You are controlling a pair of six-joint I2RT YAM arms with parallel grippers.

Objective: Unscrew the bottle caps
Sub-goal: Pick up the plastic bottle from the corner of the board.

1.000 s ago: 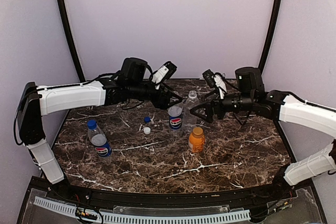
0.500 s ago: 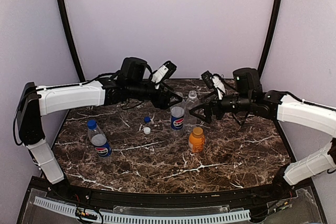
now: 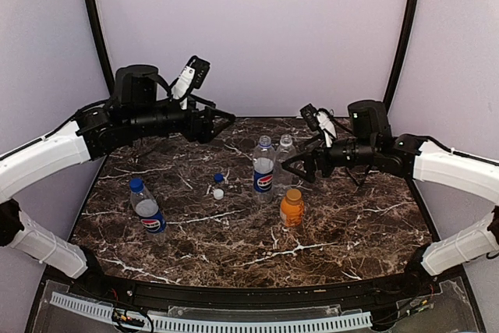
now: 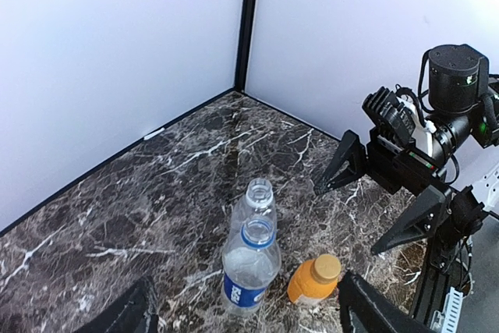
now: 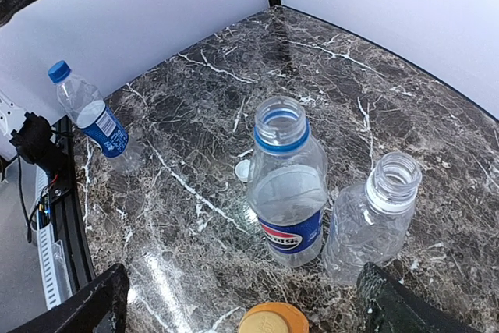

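Observation:
The second blue-labelled bottle (image 3: pixel 148 210) stands clear of its neighbours with its blue cap on. My left gripper should head toward that cap (image 3: pixel 136 184) next until its fingers straddle it.
The Pepsi bottle (image 3: pixel 263 168) stands uncapped mid-table, with the clear unlabelled bottle (image 3: pixel 284 157) just right of it, also uncapped. In front stands the short orange bottle (image 3: pixel 291 210), its orange cap (image 5: pixel 273 321) on. At the left a second blue-labelled bottle (image 3: pixel 146 210) keeps its blue cap (image 3: pixel 137 184). A loose blue cap (image 3: pixel 219 178) and a loose white cap (image 3: pixel 218 193) lie left of the Pepsi bottle. My left gripper (image 3: pixel 222 124) hangs open and empty, high and to the left of the bottles. My right gripper (image 3: pixel 292 171) is open beside the clear bottle, holding nothing.
The dark marble table (image 3: pixel 351 224) is bounded by pale walls at the back and sides. A black rail and white cable strip (image 3: pixel 234 321) run along the near edge.
My left gripper has let go of the Pepsi bottle, opened wider and pulled back up and to the left. The bottle stays upright. The right arm has barely moved.

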